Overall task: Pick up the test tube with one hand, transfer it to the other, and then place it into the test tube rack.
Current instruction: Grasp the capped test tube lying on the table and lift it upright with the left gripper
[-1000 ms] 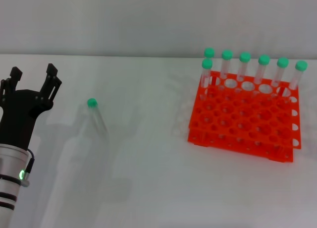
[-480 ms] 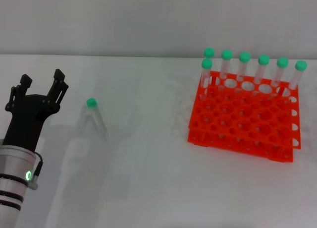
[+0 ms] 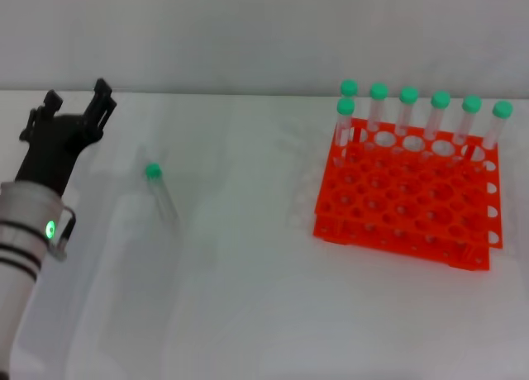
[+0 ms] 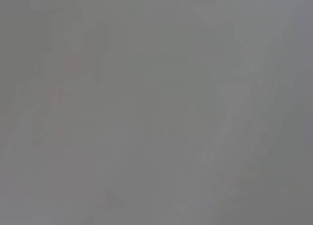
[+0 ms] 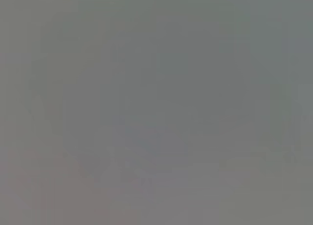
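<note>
My left gripper should turn down and come over the test tube's body (image 3: 165, 200), as my left gripper's open fingers (image 3: 78, 107) point past the test tube toward the back wall.
A clear test tube (image 3: 159, 192) with a green cap lies flat on the white table, left of centre in the head view. My left gripper (image 3: 78, 102), black on a white and silver arm with a green light, is open and empty, up and to the left of the tube, apart from it. The orange-red test tube rack (image 3: 407, 198) stands at the right. My right gripper is out of view. Both wrist views show only blank grey.
Several green-capped tubes (image 3: 409, 107) stand upright in the rack's back row, one more in the row before it at the left corner. The white table (image 3: 248, 297) stretches between the tube and the rack.
My left gripper has moved away from me and a little to the right, toward the back of the table. Its fingers stay open. The tube and rack have not moved.
</note>
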Controlling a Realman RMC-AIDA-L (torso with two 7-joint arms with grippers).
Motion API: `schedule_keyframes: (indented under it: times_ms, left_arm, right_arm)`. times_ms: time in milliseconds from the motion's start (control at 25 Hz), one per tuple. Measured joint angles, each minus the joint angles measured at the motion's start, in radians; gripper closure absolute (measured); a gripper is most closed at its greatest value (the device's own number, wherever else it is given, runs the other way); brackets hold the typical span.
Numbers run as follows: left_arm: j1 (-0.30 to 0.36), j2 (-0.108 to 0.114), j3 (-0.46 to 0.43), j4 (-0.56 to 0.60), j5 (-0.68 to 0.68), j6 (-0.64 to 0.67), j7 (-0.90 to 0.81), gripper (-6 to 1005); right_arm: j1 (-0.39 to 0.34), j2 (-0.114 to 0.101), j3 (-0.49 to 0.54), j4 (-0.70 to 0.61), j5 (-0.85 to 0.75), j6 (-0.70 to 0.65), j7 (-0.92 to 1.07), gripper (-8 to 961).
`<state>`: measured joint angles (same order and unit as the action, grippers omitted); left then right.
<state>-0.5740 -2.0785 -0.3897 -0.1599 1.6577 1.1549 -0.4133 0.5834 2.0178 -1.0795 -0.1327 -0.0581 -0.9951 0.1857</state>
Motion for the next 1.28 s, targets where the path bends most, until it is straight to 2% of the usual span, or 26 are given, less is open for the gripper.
schedule_keyframes:
  times_ms: [120, 280, 400, 520, 560, 600, 680, 840, 1000, 1120, 1280]
  left_arm:
    - [-0.063, 0.005, 0.000, 0.046, 0.001, -0.082, -0.062, 123]
    - [-0.155, 0.030, 0.034, 0.131, 0.028, -0.219, -0.225, 124]
    - [-0.216, 0.051, 0.131, 0.222, 0.076, -0.320, -0.446, 128]
    - [-0.251, 0.078, 0.302, 0.311, 0.127, -0.398, -0.741, 133]
    - [-0.251, 0.078, 0.302, 0.311, 0.127, -0.398, -0.741, 134]
    - [-0.260, 0.098, 0.508, 0.398, 0.184, -0.442, -1.009, 135]
    - [-0.254, 0.111, 0.719, 0.488, 0.248, -0.455, -1.266, 138]
    - [-0.234, 0.144, 1.012, 0.618, 0.334, -0.418, -1.605, 143]
    - [-0.216, 0.180, 1.174, 0.728, 0.486, -0.352, -1.923, 149]
    - [-0.222, 0.198, 1.221, 0.809, 0.639, -0.255, -2.121, 153]
    - [-0.254, 0.225, 1.223, 0.898, 0.823, -0.061, -2.333, 158]
  right_arm:
    - [-0.004, -0.003, 0.001, -0.009, 0.000, -0.001, 0.000, 111]
    - [-0.008, -0.006, 0.016, -0.010, 0.003, 0.006, 0.000, 111]
    - [-0.011, -0.006, 0.045, -0.004, 0.004, 0.007, -0.002, 111]
    - [-0.019, -0.006, 0.053, -0.003, 0.005, 0.005, -0.002, 111]
    - [-0.019, -0.006, 0.053, -0.003, 0.005, 0.005, -0.002, 111]
    - [-0.020, -0.006, 0.053, -0.002, 0.005, 0.005, -0.002, 111]
    - [-0.023, -0.005, 0.053, -0.002, 0.005, 0.004, -0.001, 111]
    - [-0.032, -0.005, 0.053, -0.003, 0.005, 0.005, -0.001, 112]
    - [-0.028, -0.003, 0.053, -0.001, 0.005, 0.005, -0.001, 112]
    - [-0.028, -0.002, 0.053, -0.001, 0.004, 0.006, 0.000, 112]
    - [-0.027, -0.002, 0.053, -0.001, 0.004, 0.007, 0.001, 112]
